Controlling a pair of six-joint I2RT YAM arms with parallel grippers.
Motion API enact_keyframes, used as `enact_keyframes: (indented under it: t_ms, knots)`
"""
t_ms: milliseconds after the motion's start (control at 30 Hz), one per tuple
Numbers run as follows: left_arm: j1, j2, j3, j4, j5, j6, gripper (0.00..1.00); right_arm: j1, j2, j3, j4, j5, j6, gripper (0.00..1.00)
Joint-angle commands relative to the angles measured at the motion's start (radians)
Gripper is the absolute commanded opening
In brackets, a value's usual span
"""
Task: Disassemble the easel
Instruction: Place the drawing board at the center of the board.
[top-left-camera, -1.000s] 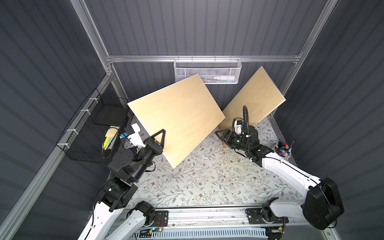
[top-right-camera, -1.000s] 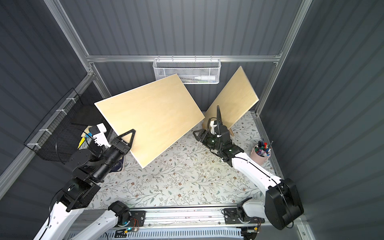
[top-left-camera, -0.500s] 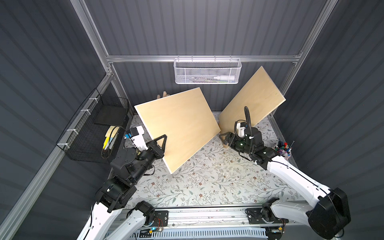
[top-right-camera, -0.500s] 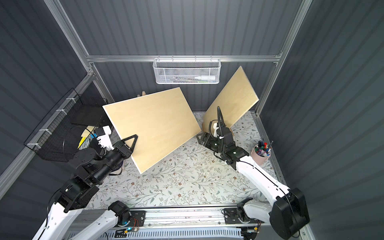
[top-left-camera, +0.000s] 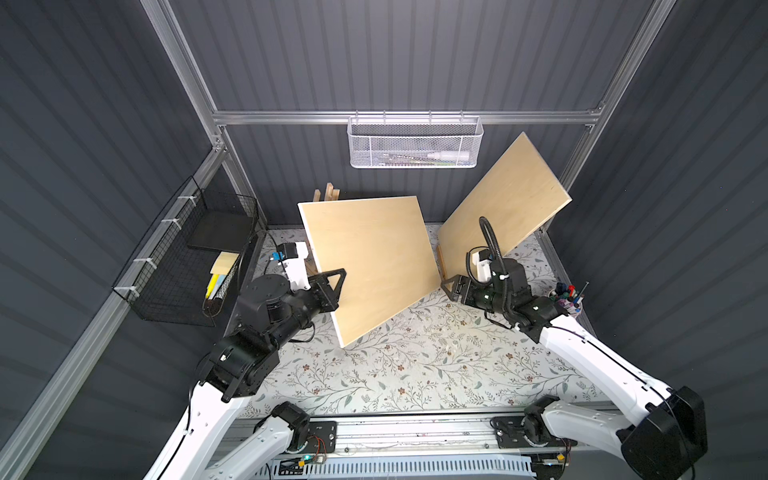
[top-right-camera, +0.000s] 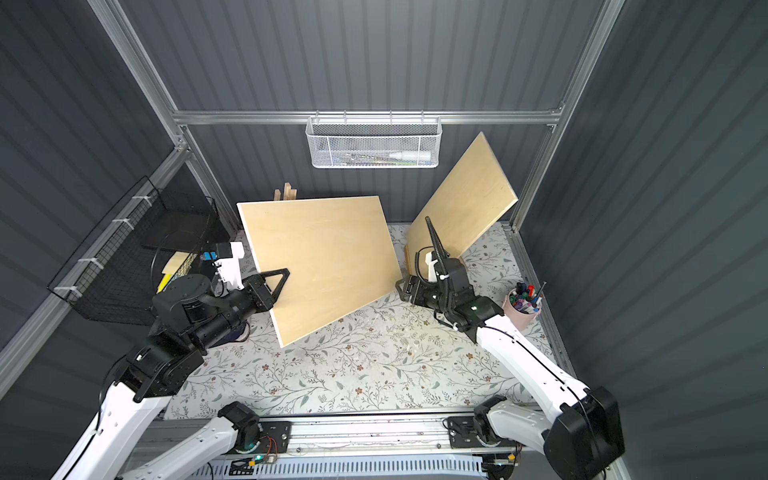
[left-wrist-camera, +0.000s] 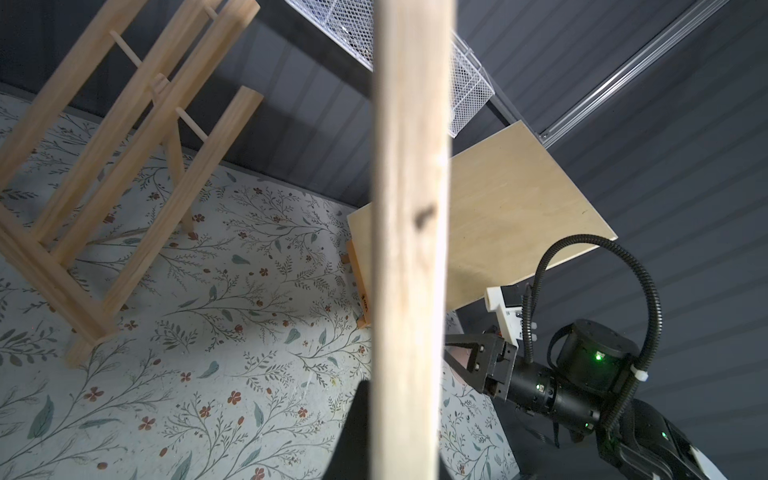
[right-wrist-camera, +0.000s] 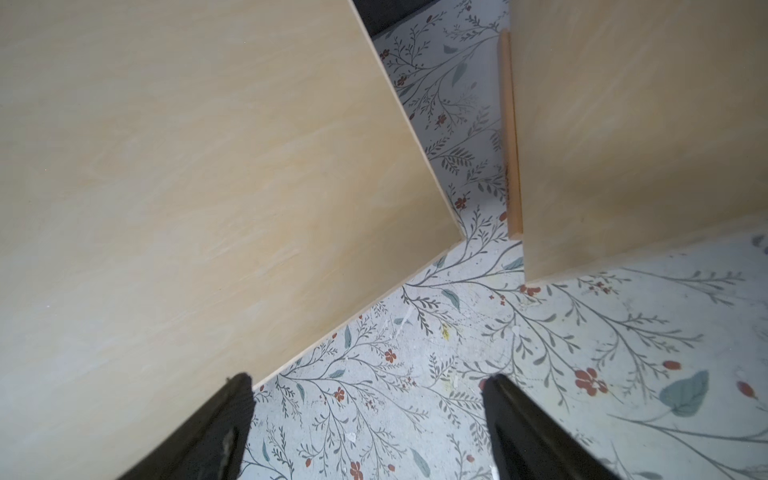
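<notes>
My left gripper keeps lowering the board and lets go of it low there, as the pale wooden board (top-left-camera: 376, 264) is clear of the easel and there is open tabletop (top-left-camera: 404, 360) in front.
My left gripper (top-left-camera: 332, 282) is shut on the left edge of a pale wooden board (top-left-camera: 370, 262), holding it tilted above the table. In the left wrist view the board's edge (left-wrist-camera: 409, 249) runs straight between the jaws. The wooden easel (left-wrist-camera: 124, 137) stands behind the board, with only its top tips (top-left-camera: 328, 193) showing in both top views. My right gripper (top-left-camera: 451, 286) is open just off the board's right corner, holding nothing. In the right wrist view its fingers (right-wrist-camera: 224, 424) stand wide apart beside the board (right-wrist-camera: 187, 187).
A second board (top-left-camera: 503, 208) leans at the back right on a small wooden ledge (right-wrist-camera: 511, 137). A white mesh basket (top-left-camera: 415, 143) hangs on the back wall. A black wire basket (top-left-camera: 187, 257) hangs at the left. A pen cup (top-left-camera: 567, 295) stands by my right arm.
The board has come down and swung with my left gripper, uncovering the easel's tips. My right gripper and the board's corner have come closer together, and the gripper has opened wider.
</notes>
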Motion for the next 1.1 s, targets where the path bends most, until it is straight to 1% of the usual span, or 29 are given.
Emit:
enact_keyframes:
  t_ms: [0, 33, 367, 533, 633, 800, 900, 967, 1067]
  knots:
    - [-0.003, -0.016, 0.128, 0.169, 0.016, 0.021, 0.0, 0.0, -0.021, -0.03, -0.033, -0.012, -0.043, 0.89]
    - [-0.002, -0.009, 0.152, 0.148, 0.015, 0.025, 0.0, 0.001, -0.022, -0.04, -0.029, -0.012, -0.043, 0.89]
    - [-0.002, 0.079, 0.174, -0.019, 0.053, 0.063, 0.0, 0.0, -0.042, -0.093, -0.006, -0.023, -0.069, 0.9]
    - [-0.002, 0.143, 0.187, -0.067, 0.114, 0.097, 0.0, 0.001, -0.039, -0.111, -0.003, -0.005, -0.08, 0.9]
    - [-0.002, 0.187, 0.184, -0.112, 0.129, 0.124, 0.0, 0.001, -0.035, -0.111, -0.01, -0.001, -0.087, 0.9]
    - [-0.002, 0.228, 0.228, -0.18, 0.129, 0.106, 0.0, 0.0, -0.037, -0.11, -0.019, 0.031, -0.092, 0.9]
    - [-0.002, 0.244, 0.271, -0.241, 0.078, 0.099, 0.0, 0.001, -0.034, -0.11, -0.026, 0.059, -0.088, 0.9]
    - [-0.002, 0.232, 0.236, -0.242, 0.088, 0.083, 0.0, 0.0, -0.032, -0.112, -0.027, 0.066, -0.09, 0.9]
    - [-0.002, 0.217, 0.145, -0.24, 0.106, 0.081, 0.0, 0.0, -0.024, -0.112, -0.032, 0.09, -0.095, 0.9]
